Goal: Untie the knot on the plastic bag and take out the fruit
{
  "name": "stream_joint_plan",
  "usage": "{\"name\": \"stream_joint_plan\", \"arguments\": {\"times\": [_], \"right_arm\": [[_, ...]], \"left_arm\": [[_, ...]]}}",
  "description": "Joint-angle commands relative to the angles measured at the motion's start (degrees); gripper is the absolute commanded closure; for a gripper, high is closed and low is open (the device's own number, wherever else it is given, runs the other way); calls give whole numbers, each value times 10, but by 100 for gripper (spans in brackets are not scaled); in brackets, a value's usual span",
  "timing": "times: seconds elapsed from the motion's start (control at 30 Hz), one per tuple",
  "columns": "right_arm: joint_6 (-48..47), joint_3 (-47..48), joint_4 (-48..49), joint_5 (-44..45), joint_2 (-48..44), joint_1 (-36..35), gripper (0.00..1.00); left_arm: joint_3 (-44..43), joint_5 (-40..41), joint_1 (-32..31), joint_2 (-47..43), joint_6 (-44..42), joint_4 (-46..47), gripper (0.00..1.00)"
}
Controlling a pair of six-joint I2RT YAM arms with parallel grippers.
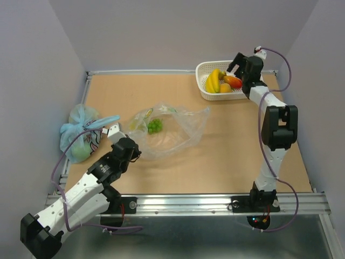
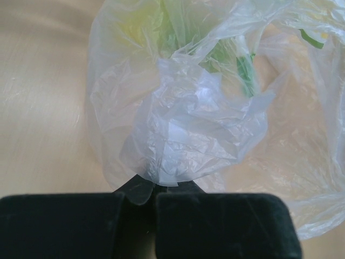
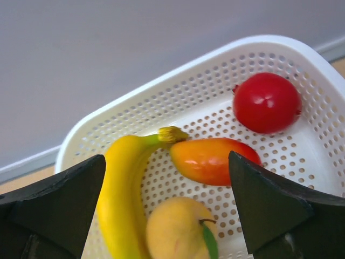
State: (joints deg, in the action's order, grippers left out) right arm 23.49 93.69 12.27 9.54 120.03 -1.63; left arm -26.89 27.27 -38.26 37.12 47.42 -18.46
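Note:
I should keep moving my empty right gripper toward the green grapes and close it on them, while my left gripper pinches the plastic bag's near edge [image 1: 143, 149].
The clear plastic bag [image 1: 175, 132] lies crumpled mid-table with green grapes [image 1: 154, 125] and a yellow-green piece [image 1: 138, 124] inside; no tied knot shows. My left gripper [image 1: 137, 153] is shut on the bag's near-left edge; in the left wrist view the gripper [image 2: 153, 188] pinches a bunched fold of the bag [image 2: 188, 118]. My right gripper [image 1: 233, 69] hangs open and empty over the white basket [image 1: 204, 69]. In the right wrist view the gripper [image 3: 167, 208] is above a banana [image 3: 121, 189], an orange-red piece [image 3: 213, 159], a red pomegranate [image 3: 267, 102] and a yellow piece [image 3: 180, 229].
A knotted light-blue bag [image 1: 80, 132] with something green inside lies at the table's left edge, beside my left arm. The basket's rim [image 3: 161, 81] is close to the back wall. A metal rail [image 1: 215, 202] runs along the near edge.

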Motion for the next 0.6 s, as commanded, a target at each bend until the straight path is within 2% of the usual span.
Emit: {"name": "stream_joint_plan", "arguments": {"times": [0.0,0.13,0.37,0.57], "right_arm": [[-43,-3,31,-109,-95,-25,0],[-137,-77,21,-184,-177,-86,0],[-262,-153,-70,-274,-287,-268,3],[-266,-209,-120,-283,-297,-397,11]], "left_arm": [[-25,17,-3,7,0,11,100],[-26,20,-3,13,1,5,100],[-32,17,-4,24,-7,-2,100],[-26,9,-3,19,-15,10,100]]}}
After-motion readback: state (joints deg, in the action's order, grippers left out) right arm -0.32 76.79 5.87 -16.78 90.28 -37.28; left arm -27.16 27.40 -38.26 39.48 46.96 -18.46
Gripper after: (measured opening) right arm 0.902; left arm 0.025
